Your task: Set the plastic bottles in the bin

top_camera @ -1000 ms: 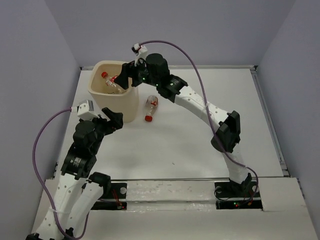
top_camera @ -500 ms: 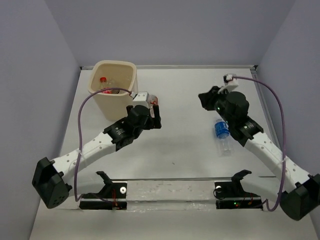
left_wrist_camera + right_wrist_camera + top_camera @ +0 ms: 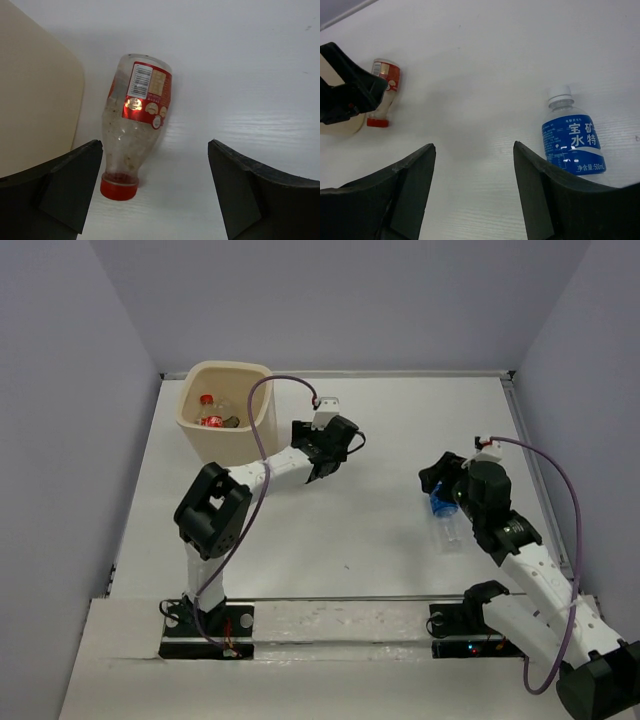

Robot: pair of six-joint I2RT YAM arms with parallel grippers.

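Observation:
The red-labelled bottle (image 3: 136,117) is lying with its red cap (image 3: 119,187) pointing toward me, so the bottle will tilt with its cap down when I carry it over the bin.
The cream bin (image 3: 262,430) stands at the back left with red-capped bottles (image 3: 210,420) inside. A red-labelled, red-capped bottle (image 3: 132,130) lies on the table beside the bin wall (image 3: 35,105); my left gripper (image 3: 155,145) hovers over it, open and empty, the bottle nearer its left finger. In the top view the left gripper (image 3: 322,460) hides that bottle. A blue-labelled, white-capped bottle (image 3: 572,142) lies right of my right gripper (image 3: 474,146), which is open and empty. In the top view the right gripper (image 3: 436,480) sits just above the blue bottle (image 3: 448,522).
The right wrist view also shows the red-labelled bottle (image 3: 384,90) far left with the left gripper's black body (image 3: 345,95) over it. Purple walls enclose the white table (image 3: 350,530). The left arm's elbow (image 3: 210,515) rises at centre left.
My left arm has folded up and its gripper moved down and right over the red-labelled bottle. My right gripper moved nearer and down beside the blue bottle.

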